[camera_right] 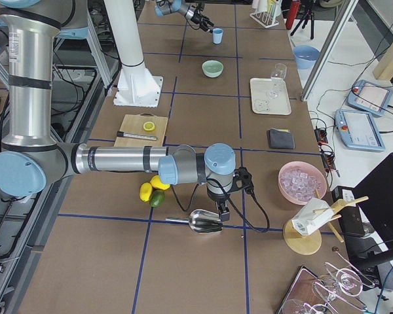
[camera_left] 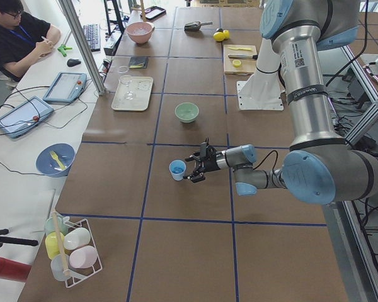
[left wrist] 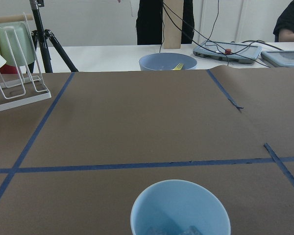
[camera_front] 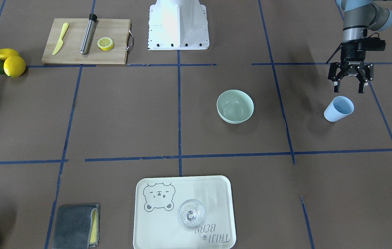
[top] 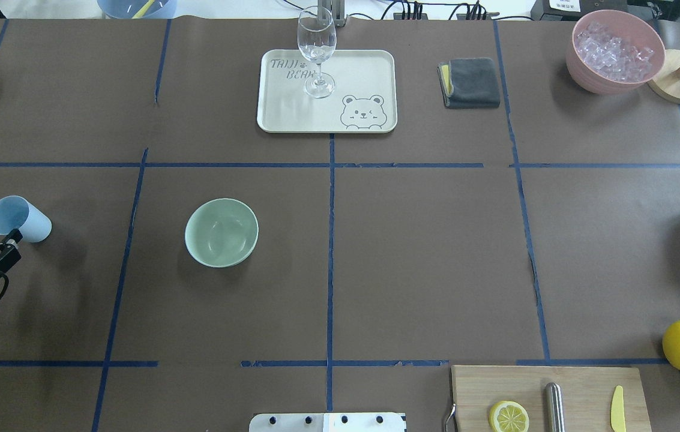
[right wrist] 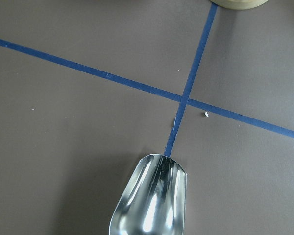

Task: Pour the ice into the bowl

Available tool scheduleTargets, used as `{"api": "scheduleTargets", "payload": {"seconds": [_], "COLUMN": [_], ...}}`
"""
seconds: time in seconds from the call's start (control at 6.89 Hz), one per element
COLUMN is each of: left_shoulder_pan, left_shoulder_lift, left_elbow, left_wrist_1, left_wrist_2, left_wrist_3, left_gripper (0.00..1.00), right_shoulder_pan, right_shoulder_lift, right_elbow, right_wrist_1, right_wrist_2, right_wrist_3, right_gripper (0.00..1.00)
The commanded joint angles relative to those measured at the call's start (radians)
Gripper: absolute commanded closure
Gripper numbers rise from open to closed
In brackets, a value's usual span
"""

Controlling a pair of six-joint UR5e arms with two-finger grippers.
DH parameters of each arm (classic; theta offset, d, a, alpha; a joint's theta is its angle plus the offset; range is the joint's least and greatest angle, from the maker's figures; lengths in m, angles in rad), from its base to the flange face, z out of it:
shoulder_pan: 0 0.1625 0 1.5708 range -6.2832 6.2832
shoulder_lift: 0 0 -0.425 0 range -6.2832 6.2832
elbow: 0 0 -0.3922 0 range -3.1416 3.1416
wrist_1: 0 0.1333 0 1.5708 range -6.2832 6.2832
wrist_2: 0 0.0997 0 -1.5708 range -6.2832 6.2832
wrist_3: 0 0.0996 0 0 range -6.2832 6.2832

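My gripper will pour, and the ice cubes [left wrist: 191, 230] should fall out loosely and leave the light blue cup empty, since separate clear lumps [left wrist: 157, 231] show low inside.
The pale green bowl [camera_front: 235, 106] [top: 221, 233] stands empty near the table's middle. A light blue cup [camera_front: 338, 109] [top: 18, 219] stands upright toward the robot's left, well apart from the bowl. In the left wrist view a few clear ice [left wrist: 172, 230] cubes show at the bottom of the cup [left wrist: 180, 208]. My left gripper [camera_front: 348, 89] [camera_left: 198, 170] is open just on the robot's side of the cup, nothing between its fingers. My right gripper [camera_right: 221, 210] shows only in the exterior right view, beside a metal scoop [camera_right: 204, 222]; I cannot tell whether it is open or shut.
A pink container [top: 614, 51] of crushed ice stands at the far right. A tray [top: 370, 72] holds a wine glass [top: 317, 51], with a grey cloth [top: 470, 82] next to it. A cutting board [camera_front: 74, 52] and lemons [camera_front: 11, 62] lie near the robot's right.
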Motion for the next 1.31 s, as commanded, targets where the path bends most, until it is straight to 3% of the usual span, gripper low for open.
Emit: {"api": "scheduleTargets", "payload": {"seconds": [0.0,0.44,1.16], "left_shoulder_pan": [0.004,-0.005,-0.071], "left_shoulder_lift": [-0.072,-0.143,-0.149], "left_elbow": [0.081,0.162,0.164], "left_wrist_1": [-0.001,-0.003,-0.001], "left_wrist_2": [0.019,0.017,0.017], "left_wrist_3": [0.002,0.004,-0.002], "left_gripper": [0.0,0.0,0.0], "right_shoulder_pan": [0.0,0.0,0.0], "right_shoulder_lift": [-0.004,-0.001,0.002], "right_elbow": [0.002,0.004,0.002], "right_wrist_1": [0.0,0.002,0.002], "right_wrist_2": [0.0,0.0,0.0], "right_wrist_3": [0.003,0.003,0.001], "right_gripper": [0.0,0.0,0.0]}}
